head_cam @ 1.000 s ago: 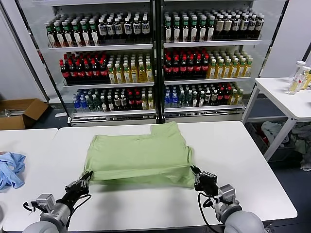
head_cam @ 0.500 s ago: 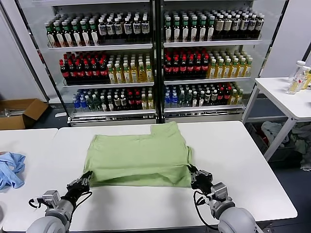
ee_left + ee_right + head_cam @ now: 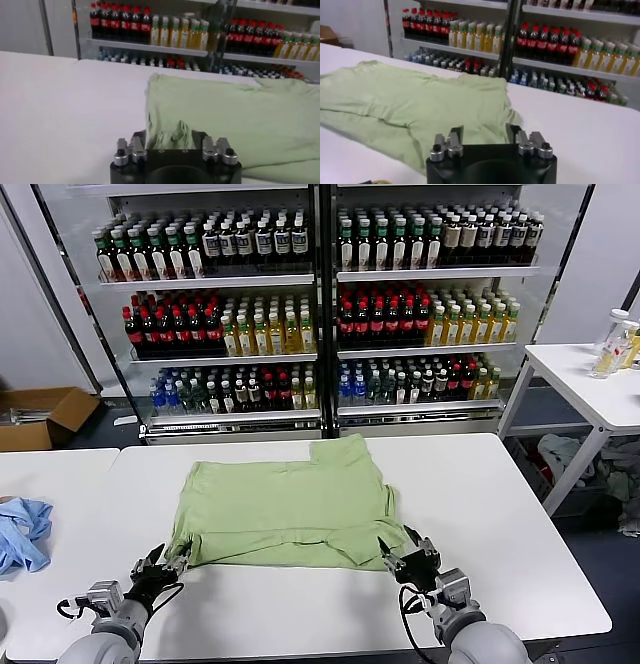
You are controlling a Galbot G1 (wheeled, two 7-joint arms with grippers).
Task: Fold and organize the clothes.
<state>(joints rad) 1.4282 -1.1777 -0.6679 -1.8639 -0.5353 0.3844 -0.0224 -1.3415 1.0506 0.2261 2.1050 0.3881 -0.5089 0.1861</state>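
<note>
Both of the robot's grippers should pinch the shirt at its near corners (image 3: 394, 538) and pull it toward the robot before folding it, because the shirt's near edge (image 3: 194, 545) lies bunched up at the left gripper.
A pastel-green shirt (image 3: 290, 504) lies folded on the white table (image 3: 480, 514), one sleeve sticking out at its far right. My left gripper (image 3: 165, 562) is at the shirt's near left corner, jaws open, with a bunched fold of the hem lying between the fingers in the left wrist view (image 3: 170, 137). My right gripper (image 3: 405, 549) is at the near right corner, jaws open, its fingers on either side of the shirt's edge in the right wrist view (image 3: 484, 131). The shirt also shows in the left wrist view (image 3: 235, 120) and the right wrist view (image 3: 395, 100).
A crumpled blue cloth (image 3: 20, 529) lies on the adjoining table at far left. Glass-door drink coolers (image 3: 320, 304) stand behind the table. A cardboard box (image 3: 40, 414) is on the floor at left. A small white side table (image 3: 590, 384) with bottles stands at right.
Both grippers lowered the shirt's near hem onto the table. Their jaws have opened and the near edge now lies bunched up at the left gripper.
</note>
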